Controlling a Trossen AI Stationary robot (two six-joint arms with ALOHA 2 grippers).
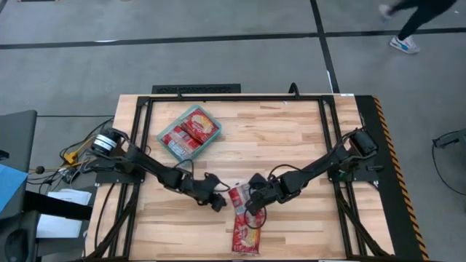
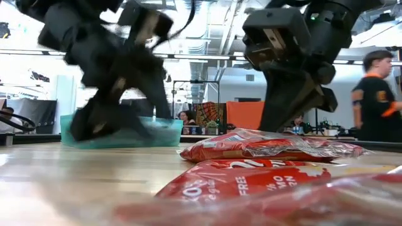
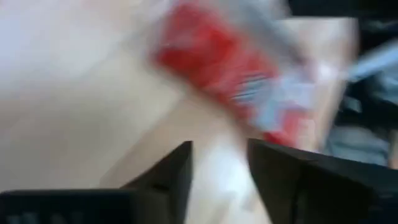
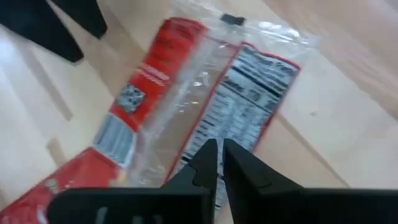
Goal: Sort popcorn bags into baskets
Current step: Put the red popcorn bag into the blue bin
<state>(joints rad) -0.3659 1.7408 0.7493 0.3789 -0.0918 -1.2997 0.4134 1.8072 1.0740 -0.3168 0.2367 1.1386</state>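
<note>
The popcorn bag under the robot's right gripper is lying far from the teal basket, so next the left gripper takes the bag's edge and carries the bag to that basket.
A red popcorn bag lies near the table's middle front, its clear wrapper and nutrition panel facing up. My right gripper stands over it from the right, just opening, not holding it. My left gripper hovers just left of that bag, open with nothing between its fingers. A second popcorn bag lies flat at the front edge. The teal basket sits at the far left with several red bags in it. My right gripper has its two fingertips slightly apart above the bag's nutrition panel. The fingers slant down from the table's right.
A black frame runs around the wooden table top. The bag at the front lies directly before the one under my right gripper. A person stands in the room beyond the table's right side.
</note>
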